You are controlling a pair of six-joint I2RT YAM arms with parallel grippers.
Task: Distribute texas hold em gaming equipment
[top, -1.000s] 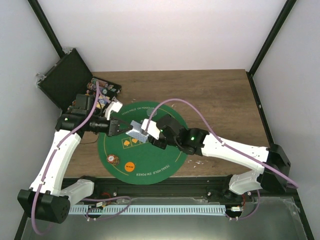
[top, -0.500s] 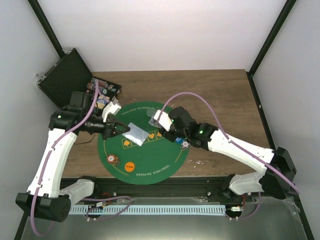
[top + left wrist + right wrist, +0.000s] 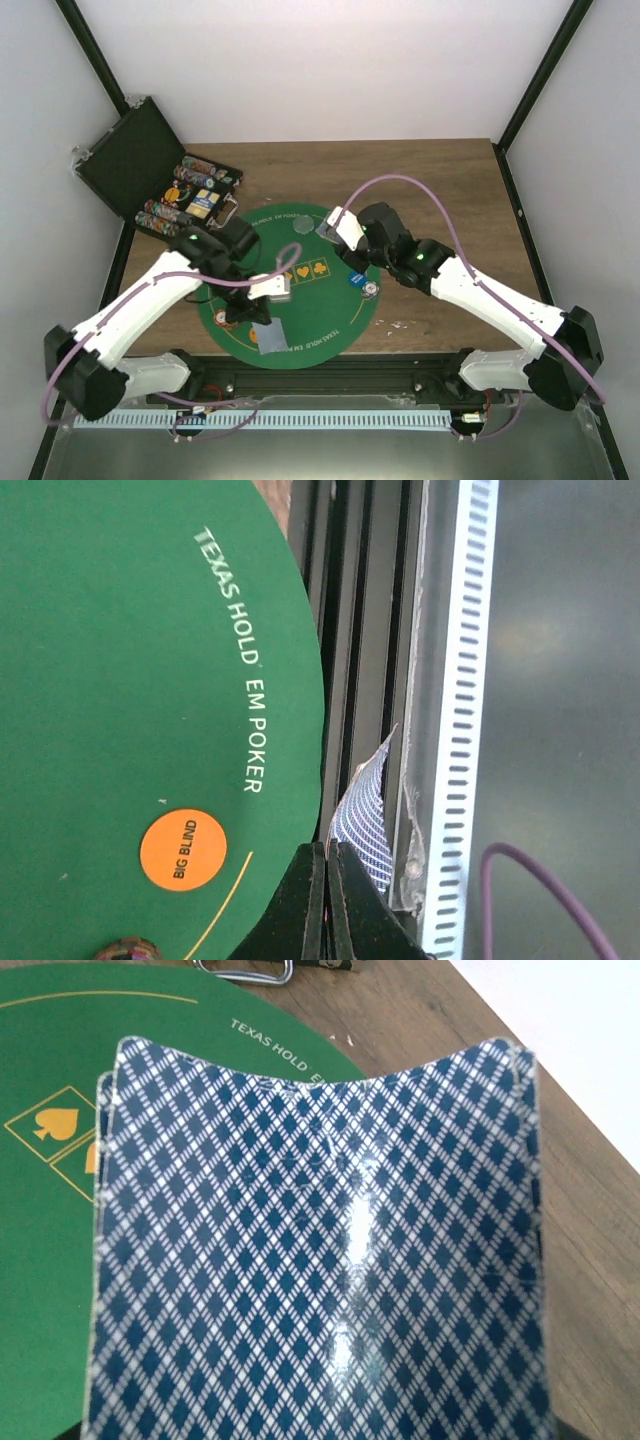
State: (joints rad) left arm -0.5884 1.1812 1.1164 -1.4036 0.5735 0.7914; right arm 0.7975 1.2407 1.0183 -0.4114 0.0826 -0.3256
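I should keep lowering my left gripper with the card back up (image 3: 270,337), because the mat (image 3: 298,342) beside the BIG BLIND disc is clear, and let go of the card there.
My left gripper (image 3: 266,318) is shut on one grey-blue-backed playing card (image 3: 270,338) at the near edge of the round green poker mat (image 3: 310,320). In the left wrist view the card (image 3: 365,815) sticks out from the closed fingertips (image 3: 312,865) over the black rail. An orange BIG BLIND disc (image 3: 183,850) and the brownish chip stack (image 3: 125,948) lie beside it. My right gripper (image 3: 337,228) holds a small bundle of cards (image 3: 326,228) over the mat's far right edge. These cards (image 3: 320,1250) fill the right wrist view and hide the fingers. A blue disc (image 3: 355,279), a white disc (image 3: 370,290) and a grey disc (image 3: 305,226) lie on the mat.
An open black case (image 3: 150,170) with rows of chips (image 3: 190,195) stands at the back left on the wooden table (image 3: 440,200). A black rail (image 3: 345,630) and a white slotted strip (image 3: 462,680) run along the near edge. Purple cables loop over both arms.
My left gripper has swung from the mat's middle to its near edge with one card. My right gripper has drawn back towards the far right with its cards.
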